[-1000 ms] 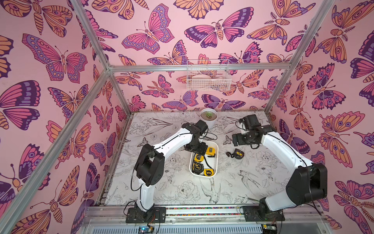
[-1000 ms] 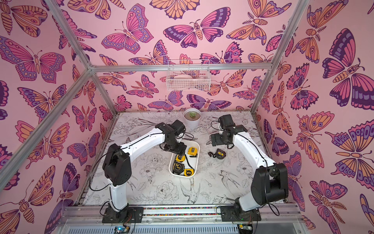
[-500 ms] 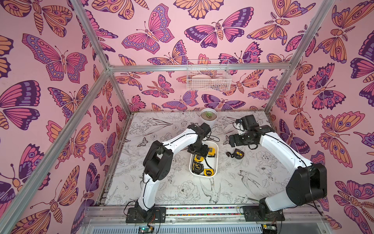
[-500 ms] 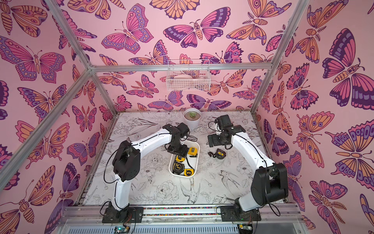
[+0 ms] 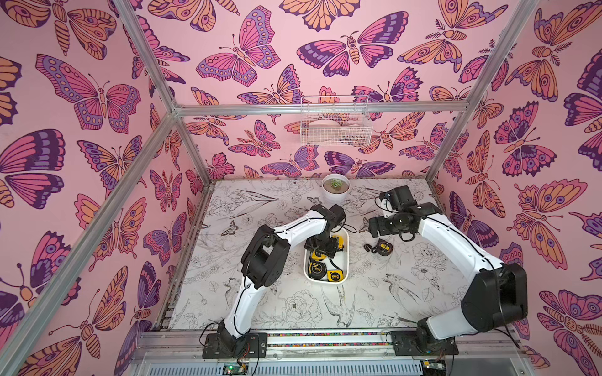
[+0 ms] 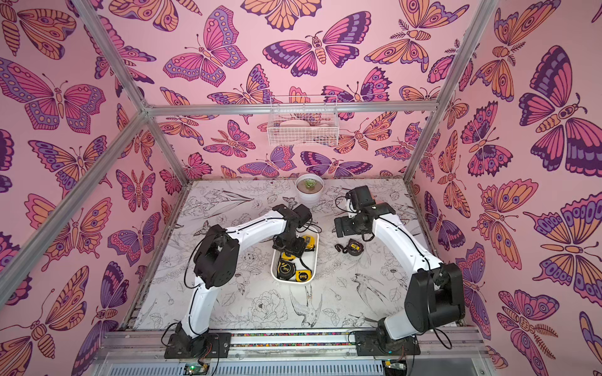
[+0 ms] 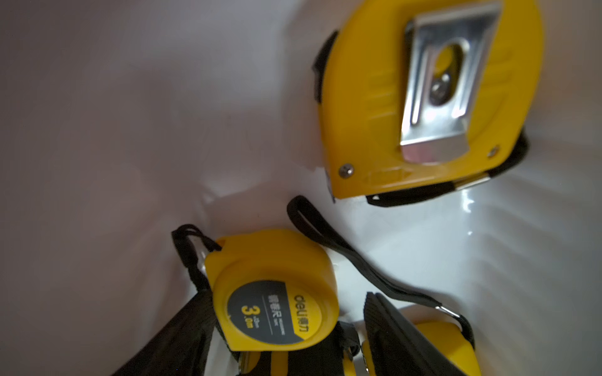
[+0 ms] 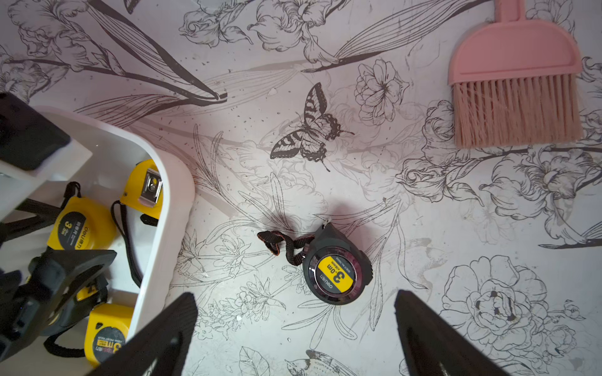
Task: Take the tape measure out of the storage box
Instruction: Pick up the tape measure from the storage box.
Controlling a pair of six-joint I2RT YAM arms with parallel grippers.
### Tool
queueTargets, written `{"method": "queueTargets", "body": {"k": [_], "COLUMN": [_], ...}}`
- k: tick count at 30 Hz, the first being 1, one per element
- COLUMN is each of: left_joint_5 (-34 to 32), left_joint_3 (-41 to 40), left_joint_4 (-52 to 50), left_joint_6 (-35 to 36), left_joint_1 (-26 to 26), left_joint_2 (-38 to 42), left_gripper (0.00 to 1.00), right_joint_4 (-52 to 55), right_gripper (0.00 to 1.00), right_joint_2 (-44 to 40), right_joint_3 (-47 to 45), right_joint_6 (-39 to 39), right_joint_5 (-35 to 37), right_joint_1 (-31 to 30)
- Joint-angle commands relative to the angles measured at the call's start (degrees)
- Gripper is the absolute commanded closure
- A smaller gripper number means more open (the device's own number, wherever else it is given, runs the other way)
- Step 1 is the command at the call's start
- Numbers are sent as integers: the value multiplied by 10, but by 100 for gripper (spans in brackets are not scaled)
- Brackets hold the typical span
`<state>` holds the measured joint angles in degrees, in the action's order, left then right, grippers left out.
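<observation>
The robot's left gripper should pass the yellow tape measure (image 7: 272, 291) to the right gripper, since the clear space by the black tape measure (image 5: 383, 248) is on the right gripper's side.
The storage box (image 5: 347, 260) (image 6: 316, 260) is a shallow white tub in the middle of the table, with several yellow tape measures inside. My left gripper (image 5: 321, 249) (image 6: 291, 249) reaches down into its far half. In the left wrist view the left gripper (image 7: 286, 293) stands open, its jaws either side of a yellow tape measure (image 7: 277, 293) marked 3.0 m. One finger (image 7: 391, 325) stands a small gap off the case. Another yellow tape measure (image 7: 423, 97) lies clip-up beyond. My right gripper (image 5: 374, 228) (image 8: 294, 293) hangs open over the table right of the box.
A black tape measure (image 5: 382, 246) (image 8: 337, 275) with a yellow label lies on the table right of the box, below my right gripper. A pink brush (image 8: 514, 81) lies further out. A white plant pot (image 5: 335, 188) stands at the back; a wire basket (image 5: 335, 127) hangs on the wall.
The left arm's elbow has swung in toward the box while its gripper went down into the far half. The right gripper has shifted slightly left.
</observation>
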<state>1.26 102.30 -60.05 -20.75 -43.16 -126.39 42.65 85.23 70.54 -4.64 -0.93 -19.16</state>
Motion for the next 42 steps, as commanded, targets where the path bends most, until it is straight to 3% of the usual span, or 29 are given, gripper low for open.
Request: {"method": "queueTargets", "body": {"k": [1, 12, 22, 32, 40, 42], "left_joint_5": [-32, -39, -40, 37, 104, 117], "left_joint_3": [4, 3, 9, 42, 64, 74], "left_joint_4": [-31, -30, -30, -21, -15, -15], "left_joint_6": [-21, -25, -16, -40, -74, -88], "left_joint_1": [4, 3, 3, 16, 37, 41], "left_joint_2": [-20, -26, 9, 44, 41, 41], "left_gripper": [24, 43, 64, 65, 65, 64], "right_joint_4": [-12, -19, -32, -82, -198, -235], "right_gripper": [1, 1, 1, 1, 0, 0], "right_joint_2": [-34, -40, -32, -49, -152, -183], "right_joint_3": [-8, -17, -42, -104, -233, -270], "right_joint_6": [-4, -5, -19, -44, -64, -74], "right_joint_5": [20, 4, -80, -154, -226, -209], "right_joint_1": [-3, -2, -2, -3, -16, -42]}}
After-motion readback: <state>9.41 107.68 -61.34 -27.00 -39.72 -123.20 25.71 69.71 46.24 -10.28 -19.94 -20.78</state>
